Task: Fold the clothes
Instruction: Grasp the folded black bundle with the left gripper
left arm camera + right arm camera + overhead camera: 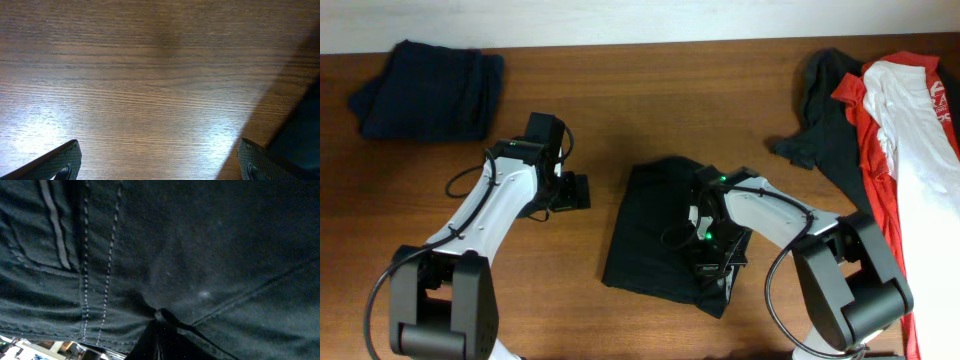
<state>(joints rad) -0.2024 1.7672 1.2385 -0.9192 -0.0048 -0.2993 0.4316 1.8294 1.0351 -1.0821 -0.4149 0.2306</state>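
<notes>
My left gripper should grab the black garment (pixel 624 222) by its closer edge and put it on top, because the dark navy garment (pixel 428 92) is far away from my right gripper.
A black garment (pixel 650 225) lies partly folded in the middle of the table. My right gripper (pixel 710 262) is down on its right part and is shut, pinching a bunch of the black fabric (pixel 165 317); the cloth with its seams fills the right wrist view. My left gripper (pixel 578 192) hovers over bare wood just left of the garment. It is open and empty, with both fingertips at the lower corners of the left wrist view (pixel 159 162). The garment's dark edge shows at the right of that view (pixel 302 125).
A folded dark navy garment (pixel 430 88) lies at the back left. A pile of black (pixel 825 110), red (pixel 865 140) and white (pixel 910 130) clothes lies along the right side. Bare wooden table (pixel 650 100) lies between them.
</notes>
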